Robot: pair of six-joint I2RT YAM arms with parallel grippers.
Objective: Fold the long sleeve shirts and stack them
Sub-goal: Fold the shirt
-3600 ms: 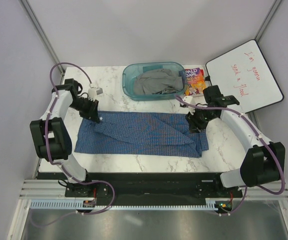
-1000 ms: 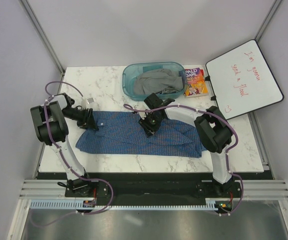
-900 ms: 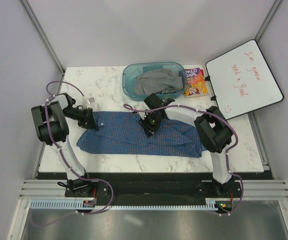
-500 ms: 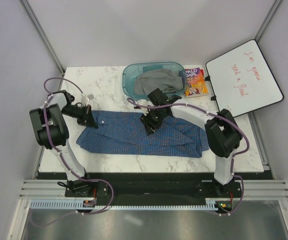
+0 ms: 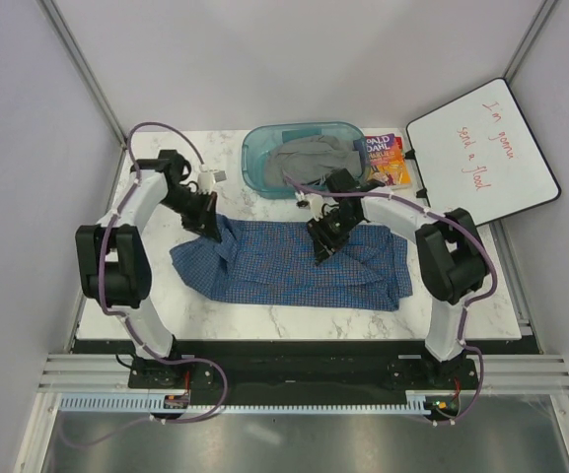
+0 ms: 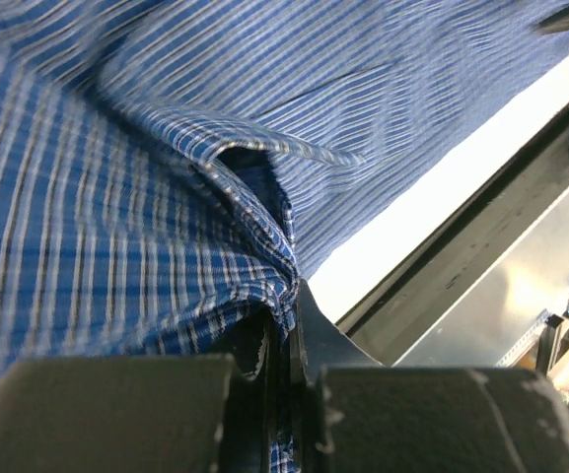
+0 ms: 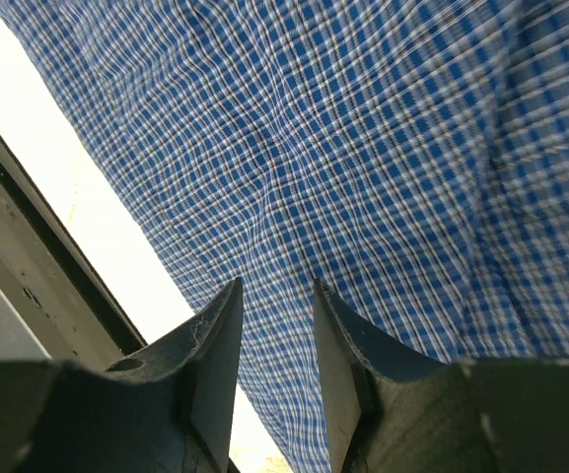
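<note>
The shirt's lifted end [image 5: 227, 237] is pinched and the shirt's middle is spread flat, so my left gripper should carry on moving inward and let go of the end over that flat cloth [image 5: 269, 258].
One long sleeve shirt [image 5: 294, 266], blue fine-checked, lies spread across the marble table, with its left end bunched and lifted. My left gripper [image 5: 208, 222] is shut on a fold of that left edge; in the left wrist view the cloth [image 6: 166, 227] is pinched between the closed gripper [image 6: 289, 330]. My right gripper [image 5: 321, 244] hovers over the shirt's middle. In the right wrist view the gripper [image 7: 276, 291] stands open, and only flat checked cloth [image 7: 363, 148] shows below the gap.
A teal bin [image 5: 256, 158] at the back holds a grey garment [image 5: 309, 163]. A colourful book [image 5: 385, 160] lies to its right, and a whiteboard [image 5: 481, 148] leans at the far right. Bare marble [image 5: 294, 320] lies in front of the shirt.
The left gripper shut on the shirt's left edge and carried it back and to the right, bunching that end inward. The right gripper moved left over the shirt's middle, still open.
</note>
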